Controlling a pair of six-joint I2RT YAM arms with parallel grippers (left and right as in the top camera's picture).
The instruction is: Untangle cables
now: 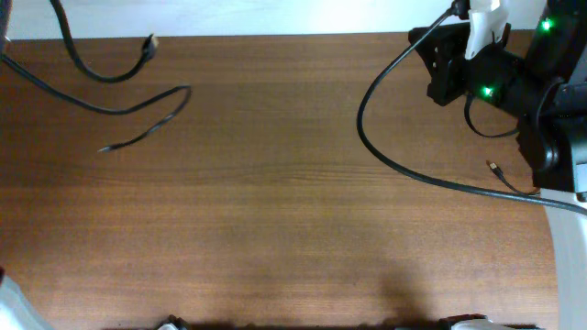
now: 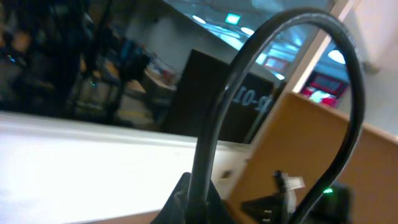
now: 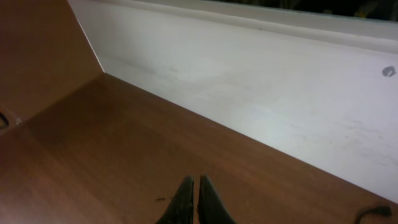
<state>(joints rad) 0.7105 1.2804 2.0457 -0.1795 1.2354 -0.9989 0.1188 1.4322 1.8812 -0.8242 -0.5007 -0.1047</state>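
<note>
The black cord's ends [image 1: 149, 46] hang far from the robot's right gripper, so its left gripper should swing back and put the cord down on open wood [image 1: 413, 206] close to the right gripper.
In the overhead view the cables lie apart as separate strands. A thin black cord [image 1: 156, 115] curves across the far left of the table. A second black cord ends in a pale plug [image 1: 149, 43] near the back edge. A short cord with a gold tip [image 1: 496, 169] lies at the right, beside the folded arms [image 1: 486, 78]. My right gripper [image 3: 194, 182] is shut and empty above bare wood, with a dark cord end [image 3: 373, 213] at the lower right of its view. My left gripper [image 2: 185, 190] is shut on a black cable, which loops up from its fingers.
A thick black robot cable [image 1: 367, 128] loops out from the arms and runs to the right edge; the cable held by my left gripper arches across the left wrist view [image 2: 273, 37]. A white wall [image 3: 249, 81] borders the back of the table. The other arm's green light [image 2: 326, 191] shows close by.
</note>
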